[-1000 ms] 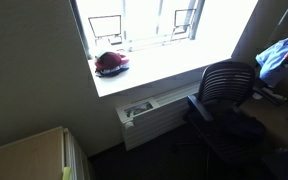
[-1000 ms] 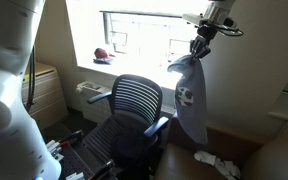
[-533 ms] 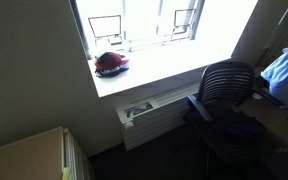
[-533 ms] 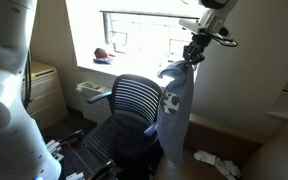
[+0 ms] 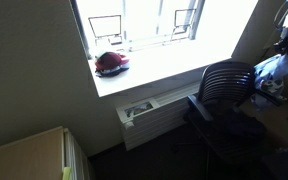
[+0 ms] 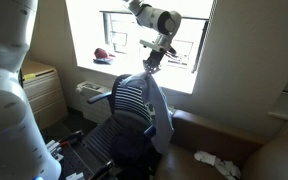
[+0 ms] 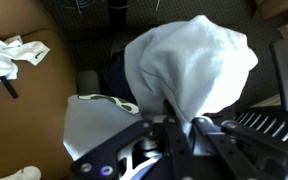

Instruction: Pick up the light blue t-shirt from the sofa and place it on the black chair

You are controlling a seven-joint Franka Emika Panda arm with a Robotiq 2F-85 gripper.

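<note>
The robot's gripper should raise the t-shirt clear before lowering it over the seat (image 6: 130, 142), because the light blue t-shirt's lower end (image 6: 162, 140) hangs at the black chair's armrest.
My gripper (image 6: 151, 68) is shut on the top of the light blue t-shirt (image 6: 156, 108), which hangs down over the back of the black chair (image 6: 129, 105). In an exterior view the shirt (image 5: 272, 68) shows at the right edge beside the chair (image 5: 224, 85). In the wrist view the jaws (image 7: 179, 125) pinch a bunched fold of the pale shirt (image 7: 189, 60), and the chair's slatted back (image 7: 274, 125) lies at the lower right. The sofa is in view.
A windowsill (image 5: 154, 75) with a red object (image 5: 111, 63) runs behind the chair, a radiator (image 5: 149, 110) below it. A wooden cabinet (image 6: 39, 90) stands near the chair. White cloth (image 6: 216, 163) lies on the sofa.
My gripper has carried the t-shirt sideways from beside the chair to over the chair back, and lower. The shirt now drapes against the backrest.
</note>
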